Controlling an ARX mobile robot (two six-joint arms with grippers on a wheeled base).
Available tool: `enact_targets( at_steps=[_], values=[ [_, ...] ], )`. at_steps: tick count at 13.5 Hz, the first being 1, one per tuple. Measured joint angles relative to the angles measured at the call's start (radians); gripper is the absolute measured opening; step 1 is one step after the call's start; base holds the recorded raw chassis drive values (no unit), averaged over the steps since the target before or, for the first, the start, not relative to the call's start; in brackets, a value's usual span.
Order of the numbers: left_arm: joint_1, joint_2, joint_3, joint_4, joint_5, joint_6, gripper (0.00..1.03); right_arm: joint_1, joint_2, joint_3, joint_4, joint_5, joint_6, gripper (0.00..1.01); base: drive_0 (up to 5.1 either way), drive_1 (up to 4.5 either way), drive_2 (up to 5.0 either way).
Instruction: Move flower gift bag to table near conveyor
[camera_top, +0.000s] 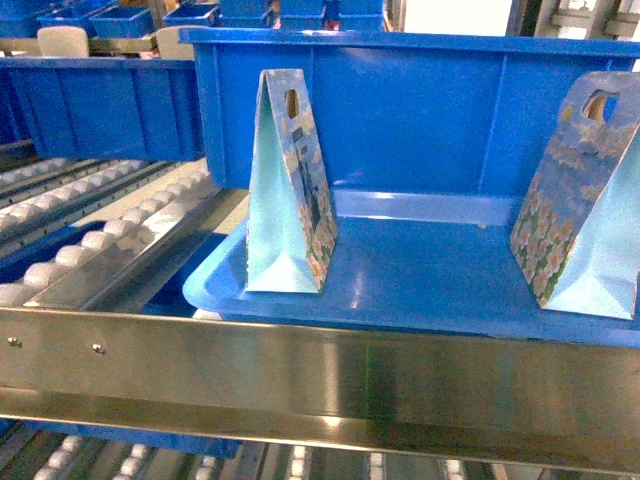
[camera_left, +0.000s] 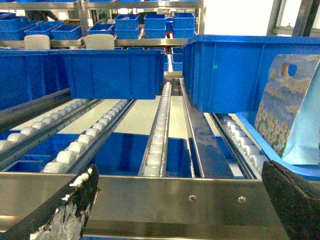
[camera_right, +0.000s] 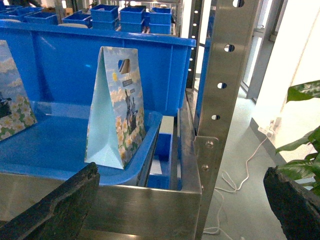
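The flower gift bag is standing on its own with a straight, sharp crease. It will therefore hold its shape when I pick it up and carry it.
Two flower gift bags stand upright in a blue bin on the conveyor: one at the left, one at the right edge. Neither gripper shows in the head view. My left gripper is open and empty in front of the steel front rail, with a gift bag up to its right. My right gripper is also open and empty, low before the rail's right corner. One gift bag stands above its left finger and another at the left edge. The table is out of view.
Roller tracks slope between steel rails to the left of the bin. More blue bins sit behind and on the far shelves. A perforated steel upright stands at the rack's right end. Beyond it are floor, a white cord and a plant.
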Motion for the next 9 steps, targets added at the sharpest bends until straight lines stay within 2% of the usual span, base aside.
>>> enact_targets(
  at_steps=[9],
  values=[
    [0.0, 0.0, 0.0, 0.0, 0.0, 0.0, 0.98, 0.0, 0.0, 0.0, 0.0, 0.0, 0.0, 0.98, 0.0, 0.0, 0.0]
  ],
)
